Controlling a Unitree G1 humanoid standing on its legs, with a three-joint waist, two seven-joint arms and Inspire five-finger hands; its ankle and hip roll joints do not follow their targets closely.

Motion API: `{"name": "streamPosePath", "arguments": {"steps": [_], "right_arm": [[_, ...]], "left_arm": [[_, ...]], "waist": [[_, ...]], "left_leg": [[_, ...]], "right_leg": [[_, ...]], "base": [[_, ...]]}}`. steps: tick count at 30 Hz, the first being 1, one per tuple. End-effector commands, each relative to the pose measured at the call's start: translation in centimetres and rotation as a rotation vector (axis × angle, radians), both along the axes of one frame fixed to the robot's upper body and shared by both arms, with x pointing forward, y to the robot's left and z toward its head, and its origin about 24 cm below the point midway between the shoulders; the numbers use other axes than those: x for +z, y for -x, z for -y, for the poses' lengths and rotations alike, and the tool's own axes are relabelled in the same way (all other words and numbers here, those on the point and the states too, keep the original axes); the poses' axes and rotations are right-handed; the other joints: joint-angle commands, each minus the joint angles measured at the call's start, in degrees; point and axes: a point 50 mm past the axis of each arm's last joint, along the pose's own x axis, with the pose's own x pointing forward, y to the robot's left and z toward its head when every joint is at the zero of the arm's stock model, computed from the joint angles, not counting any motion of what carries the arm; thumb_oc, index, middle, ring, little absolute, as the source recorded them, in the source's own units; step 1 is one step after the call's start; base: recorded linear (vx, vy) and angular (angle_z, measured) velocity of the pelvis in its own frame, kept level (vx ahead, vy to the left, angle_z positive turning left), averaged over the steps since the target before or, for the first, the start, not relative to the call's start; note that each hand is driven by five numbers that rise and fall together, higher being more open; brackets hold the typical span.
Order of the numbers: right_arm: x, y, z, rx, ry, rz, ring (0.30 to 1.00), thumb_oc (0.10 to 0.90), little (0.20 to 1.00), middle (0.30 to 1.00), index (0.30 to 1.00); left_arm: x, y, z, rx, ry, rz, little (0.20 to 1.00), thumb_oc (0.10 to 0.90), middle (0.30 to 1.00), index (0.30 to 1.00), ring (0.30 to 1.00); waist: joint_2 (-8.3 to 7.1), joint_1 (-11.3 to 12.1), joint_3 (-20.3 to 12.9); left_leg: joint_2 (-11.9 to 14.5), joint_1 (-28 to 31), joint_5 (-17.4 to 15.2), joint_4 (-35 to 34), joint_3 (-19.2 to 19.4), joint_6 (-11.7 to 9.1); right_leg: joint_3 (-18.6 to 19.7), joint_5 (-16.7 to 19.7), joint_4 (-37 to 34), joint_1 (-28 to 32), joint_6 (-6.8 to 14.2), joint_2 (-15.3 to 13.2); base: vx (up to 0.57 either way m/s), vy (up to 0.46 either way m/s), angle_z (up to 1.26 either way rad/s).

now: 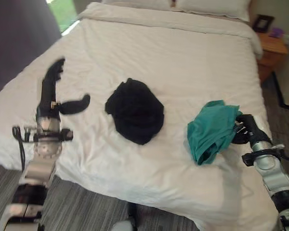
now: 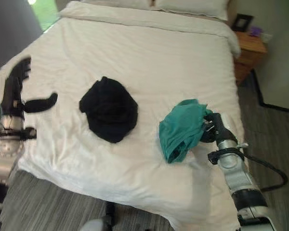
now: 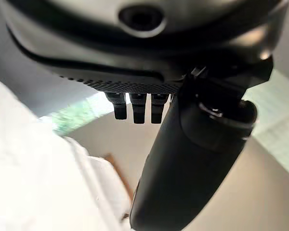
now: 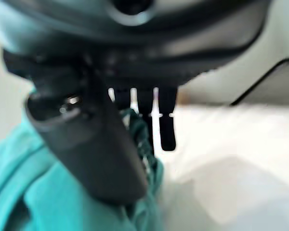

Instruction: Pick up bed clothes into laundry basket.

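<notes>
The black garment [image 1: 136, 111] is bunched up in a crumpled heap [image 1: 138, 119], so it will drop open and hang down in a long drape when I carry it.
A crumpled black garment [image 1: 135, 111] lies in the middle of the white bed [image 1: 168, 53]. A teal garment [image 1: 211, 130] is bunched up near the bed's right edge. My right hand [image 1: 244, 129] is at the teal garment's right side. In the right wrist view its thumb [image 4: 94, 149] presses on the teal cloth [image 4: 48, 197] and its fingers [image 4: 154, 115] curl behind the fold. My left hand [image 1: 49, 96] is raised over the bed's left part, well left of the black garment. It is open, with straight fingers, the thumb [image 3: 192, 159] spread out, and nothing in it.
Pillows [image 1: 207, 7] lie at the head of the bed. A wooden nightstand [image 1: 272, 50] with a dark picture frame [image 1: 263, 22] stands at the back right. A dark curtain [image 1: 14, 33] hangs on the left. Grey striped carpet [image 1: 86, 211] runs along the bed's near edge.
</notes>
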Motion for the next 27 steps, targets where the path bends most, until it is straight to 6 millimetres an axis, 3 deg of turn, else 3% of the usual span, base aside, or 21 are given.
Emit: {"name": "streamPosePath", "arguments": {"steps": [1, 3, 4, 6, 7, 9, 10, 13, 14, 15, 16, 19, 24, 27], "right_arm": [[5.4, 2.2, 4.8, -0.179, 0.092, 0.195, 0.300, 0.400, 0.300, 0.300, 0.300], [5.2, 2.8, 5.3, -0.205, 0.089, 0.187, 0.300, 0.400, 0.300, 0.300, 0.300], [3.4, 4.4, 6.6, -0.277, 0.070, 0.124, 0.300, 0.400, 0.300, 0.300, 0.300], [2.7, 5.3, 7.2, -0.312, 0.061, 0.100, 0.300, 0.400, 0.300, 0.300, 0.300], [0.4, 7.5, 8.1, -0.392, 0.013, 0.048, 0.300, 0.400, 0.300, 0.300, 0.300], [-0.2, 8.3, 8.4, -0.422, -0.009, 0.041, 0.300, 0.400, 0.300, 0.300, 0.300], [-1.8, 10.1, 9.0, -0.489, -0.034, -0.002, 0.300, 0.400, 0.300, 0.300, 0.300], [-2.7, 11.7, 9.6, -0.533, -0.039, -0.038, 0.300, 0.400, 0.300, 0.300, 0.300], [-3.8, 13.5, 10.1, -0.591, -0.060, -0.071, 0.300, 0.400, 0.300, 0.300, 0.300], [-3.8, 13.5, 10.1, -0.592, -0.060, -0.070, 0.300, 0.400, 0.300, 0.300, 0.300], [-4.8, 15.3, 10.6, -0.647, -0.077, -0.105, 0.300, 0.400, 0.300, 0.300, 0.300], [-6.0, 16.8, 11.1, -0.700, -0.094, -0.158, 0.300, 0.400, 0.300, 0.300, 0.300], [-7.0, 17.3, 11.1, -0.707, -0.123, -0.205, 0.300, 0.400, 0.300, 0.300, 0.300], [-7.4, 17.1, 11.0, -0.701, -0.130, -0.225, 0.300, 0.400, 0.300, 0.300, 0.300]], "left_arm": [[1.7, -2.0, 0.5, 0.026, -0.095, 0.004, 0.900, 0.800, 0.900, 0.900, 0.900], [1.6, -2.5, 0.4, 0.033, -0.117, -0.033, 0.900, 0.800, 0.900, 0.900, 0.900], [0.0, -3.2, -0.9, 0.094, -0.154, -0.154, 0.900, 0.800, 0.900, 0.900, 0.900], [-0.9, -3.7, -1.4, 0.130, -0.171, -0.216, 0.900, 0.800, 0.900, 0.900, 0.900], [-3.8, -4.3, -3.0, 0.230, -0.194, -0.381, 0.900, 0.800, 0.900, 0.900, 0.900], [-4.7, -4.6, -3.3, 0.258, -0.204, -0.438, 0.900, 0.800, 0.900, 0.900, 0.900], [-7.8, -4.5, -4.6, 0.349, -0.249, -0.609, 0.900, 0.800, 0.900, 0.900, 0.900], [-10.2, -4.0, -5.9, 0.429, -0.263, -0.743, 0.900, 0.800, 0.900, 0.900, 0.900], [-11.9, -3.5, -6.6, 0.475, -0.269, -0.833, 0.900, 0.800, 0.900, 0.900, 0.900], [-11.8, -3.5, -6.5, 0.475, -0.270, -0.832, 0.900, 0.800, 0.900, 0.900, 0.900], [-12.3, -3.2, -7.0, 0.506, -0.315, -0.875, 0.900, 0.800, 0.900, 0.900, 0.900], [-12.8, -2.5, -8.0, 0.543, -0.428, -0.952, 0.900, 0.800, 0.900, 0.900, 0.900], [-13.9, -1.0, -9.8, 0.583, -0.644, -1.101, 0.900, 0.800, 0.900, 0.900, 0.900], [-13.0, -1.0, -10.4, 0.601, -0.714, -1.099, 0.900, 0.800, 0.900, 0.900, 0.900]], "waist": [[0.29, -4.3, -5.4], [0.34, -4.7, -5.7], [0.70, -6.8, -5.7], [0.73, -7.3, -5.8], [1.08, -9.3, -5.6], [1.13, -9.6, -5.6], [1.34, -11.2, -5.4], [1.34, -12.1, -5.3], [1.30, -13.1, -5.1], [1.26, -13.0, -5.1], [1.30, -13.7, -4.8], [1.27, -14.1, -4.5], [1.63, -14.1, -4.2], [1.70, -13.9, -4.0]], "left_leg": [[6.0, 9.4, -10.6, 0.1, 3.6, -6.3], [6.1, 9.2, -10.5, 0.1, 4.3, -6.2], [6.1, 9.9, -11.3, 0.1, 6.1, -6.0], [6.1, 10.0, -11.3, 0.1, 7.0, -5.9], [6.0, 10.5, -12.0, 0.1, 8.7, -5.7], [5.9, 10.3, -11.9, 0.1, 9.1, -5.6], [5.7, 10.5, -12.5, 0.1, 9.9, -5.4], [5.5, 10.4, -12.3, 0.1, 10.6, -5.2], [5.2, 10.7, -12.8, 0.1, 10.8, -5.2], [5.3, 10.5, -12.5, 0.1, 10.9, -5.2], [5.0, 10.7, -12.9, 0.1, 10.8, -5.1], [4.8, 10.7, -13.0, 0.1, 10.8, -4.9], [4.3, 10.9, -13.5, 0.1, 11.1, -4.7], [4.1, 11.2, -13.7, 0.1, 10.8, -4.5]], "right_leg": [[1.7, 5.0, -1.2, -5.6, 4.7, -2.2], [2.3, 5.5, -1.2, -6.4, 4.7, -2.2], [3.8, 5.8, -1.2, -6.9, 5.2, -2.3], [4.7, 6.3, -1.2, -7.6, 5.2, -2.3], [5.7, 6.5, -1.2, -8.3, 5.6, -2.5], [6.1, 6.9, -1.2, -8.8, 5.6, -2.5], [6.4, 6.9, -1.2, -9.1, 5.9, -2.8], [7.0, 7.4, -1.2, -9.7, 6.0, -2.9], [7.1, 7.3, -1.2, -9.6, 6.2, -3.1], [7.2, 7.6, -1.2, -9.8, 6.1, -3.1], [7.1, 7.5, -1.2, -9.8, 6.4, -3.3], [7.2, 7.8, -1.2, -9.9, 6.6, -3.5], [7.4, 8.3, -1.2, -9.8, 7.0, -3.9], [7.2, 8.3, -1.2, -9.4, 7.1, -4.1]], "base": [[0.03, 0.052, -0.50], [0.03, 0.050, -0.57], [0.04, 0.067, -0.63], [0.03, 0.077, -0.65], [0.02, 0.075, -0.77], [0.00, 0.064, -0.64], [0.01, 0.084, -0.53], [0.00, 0.053, -0.45], [0.01, 0.056, -0.38], [0.02, 0.062, -0.24], [0.00, 0.000, 0.00], [0.01, 0.047, -0.02], [0.01, 0.051, -0.03], [0.01, 0.037, 0.00]]}}
